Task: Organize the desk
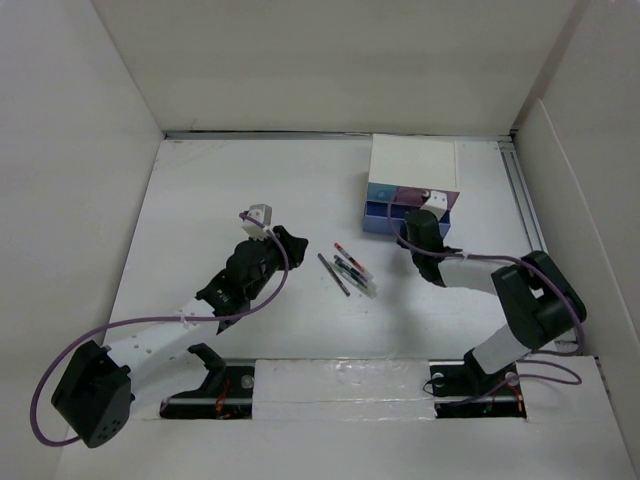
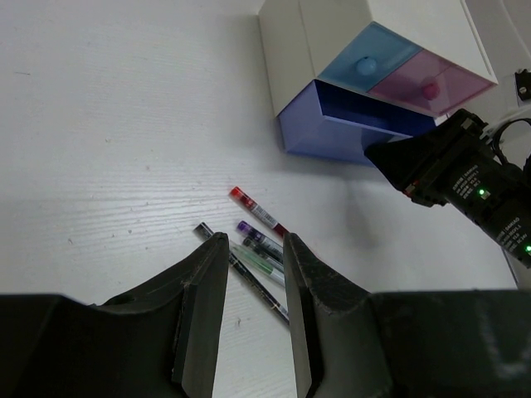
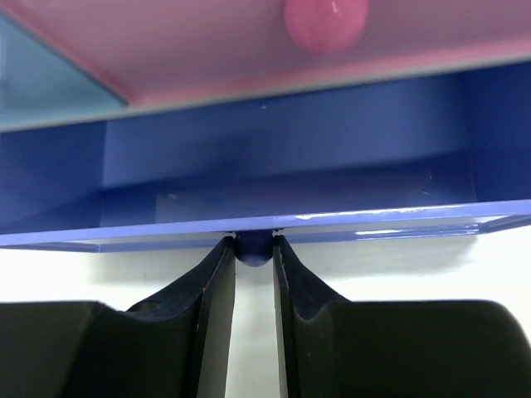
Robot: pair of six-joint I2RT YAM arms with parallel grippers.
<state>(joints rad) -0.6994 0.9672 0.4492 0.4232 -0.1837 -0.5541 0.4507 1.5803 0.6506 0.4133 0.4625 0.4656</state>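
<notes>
My right gripper is holding the round blue knob point(image 3: 254, 249) squarely and the drawer point(image 1: 379, 217) is only partly open. I should keep pulling until the bottom drawer is wide open.
The white desk point(image 1: 250, 190) holds several pens point(image 1: 350, 270) lying loose at its middle; they also show in the left wrist view point(image 2: 261, 245). A small white drawer box point(image 1: 412, 180) stands at the back right. Its dark blue bottom drawer point(image 2: 353, 124) is pulled partly out and looks empty inside point(image 3: 274, 166). My right gripper point(image 3: 254, 247) is shut on the drawer's round blue knob point(image 3: 253, 249). My left gripper point(image 2: 253, 249) is open and empty, well above the desk just left of the pens.
The light blue drawer point(image 2: 365, 66) and the pink drawer point(image 2: 427, 83) above are shut. White walls point(image 1: 80, 150) enclose the desk. My right arm point(image 2: 465, 178) reaches across to the box. A metal rail point(image 1: 520, 190) runs along the right edge.
</notes>
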